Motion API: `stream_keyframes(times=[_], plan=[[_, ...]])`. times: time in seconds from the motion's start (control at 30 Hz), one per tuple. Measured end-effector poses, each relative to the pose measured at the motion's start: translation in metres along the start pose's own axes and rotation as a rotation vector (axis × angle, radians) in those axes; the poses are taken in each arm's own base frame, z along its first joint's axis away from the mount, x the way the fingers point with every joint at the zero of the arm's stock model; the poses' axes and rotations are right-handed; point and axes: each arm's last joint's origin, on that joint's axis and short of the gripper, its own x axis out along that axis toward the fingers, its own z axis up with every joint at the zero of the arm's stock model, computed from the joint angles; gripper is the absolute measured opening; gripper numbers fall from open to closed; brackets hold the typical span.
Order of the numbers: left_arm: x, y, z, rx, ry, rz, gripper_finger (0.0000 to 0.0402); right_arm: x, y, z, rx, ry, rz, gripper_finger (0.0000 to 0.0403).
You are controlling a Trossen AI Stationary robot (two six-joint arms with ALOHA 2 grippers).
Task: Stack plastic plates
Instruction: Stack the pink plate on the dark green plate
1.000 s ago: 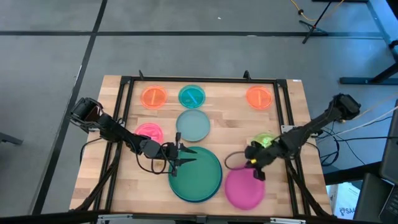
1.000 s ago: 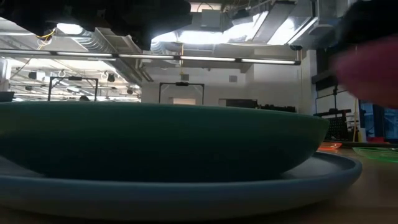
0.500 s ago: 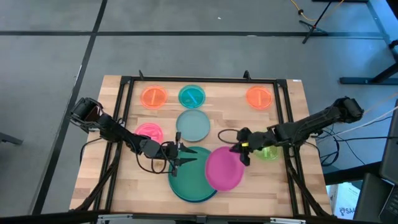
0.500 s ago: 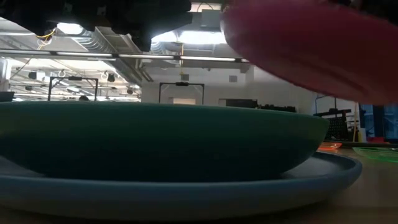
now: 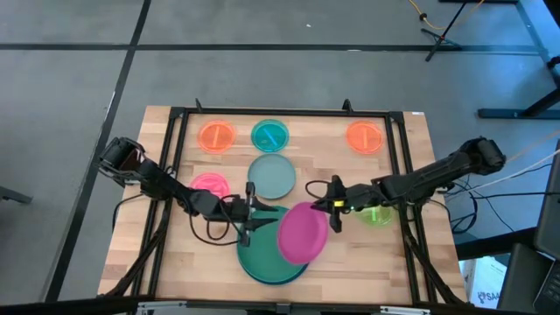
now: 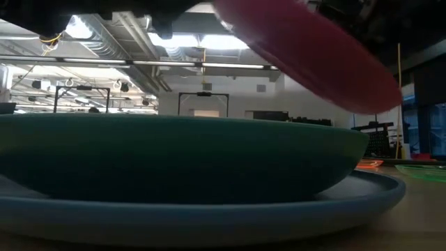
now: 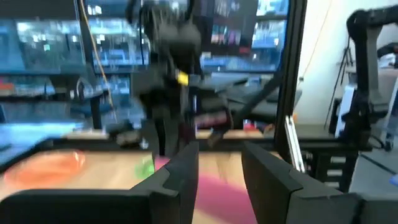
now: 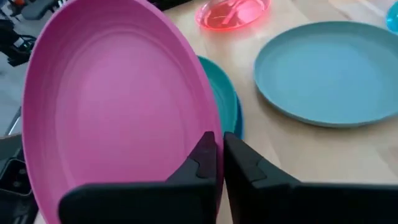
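Observation:
I should keep lowering the magenta plate [image 5: 303,234], hanging hollow side up above the green plate's rim, inward with my right gripper until it rests on the green plate [image 5: 264,254].
My right gripper [image 5: 331,210] is shut on a medium magenta plate [image 5: 302,234] and holds it in the air over the right part of the large green plate [image 5: 262,254]. The green plate sits inside a large blue plate [image 6: 209,216] at the table's near middle. My left gripper [image 5: 248,220] is part open in the air over the green plate's far rim. In the low view the magenta plate [image 6: 313,56] hangs tilted above the green plate [image 6: 174,157]. My right gripper pinches the magenta plate's rim [image 8: 208,124] between its two fingers, on the plate's right far side, one finger on the hollow upper face and one underneath. The fingers come slanting steeply down from the table's right. The plate is lifted clear and tilted.
A medium pale teal plate [image 5: 272,176] lies at mid-table. A small pink plate [image 5: 210,186] lies to its left and a small lime plate [image 5: 376,213] under my right arm. Two small orange plates [image 5: 217,136] [image 5: 364,136] and a small teal plate [image 5: 269,135] line the far side.
My right gripper has carried the magenta plate from the table's near right toward the left, lifted clear, until it hangs tilted over the green plate. The lime plate, which the arm covered before, now shows more.

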Motion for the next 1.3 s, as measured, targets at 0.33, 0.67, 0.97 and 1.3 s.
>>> stream_keyframes(times=[0.33,0.67,0.97,1.3], plan=[[0.0,-0.001,0.0,0.006,-0.002,-0.007,0.0115,0.043,-0.009,-0.006,0.008,-0.099,0.008,0.0005],[0.0,-0.001,-0.002,0.014,0.017,-0.011,0.0115,0.063,-0.017,-0.012,0.035,-0.128,0.037,0.0005],[0.0,-0.001,-0.002,0.016,0.023,-0.011,0.0115,0.076,-0.021,-0.026,0.028,-0.084,0.026,0.0005],[0.0,-0.001,-0.003,0.015,0.031,-0.011,0.0115,0.083,-0.021,-0.031,0.009,-0.086,0.082,0.0092]])
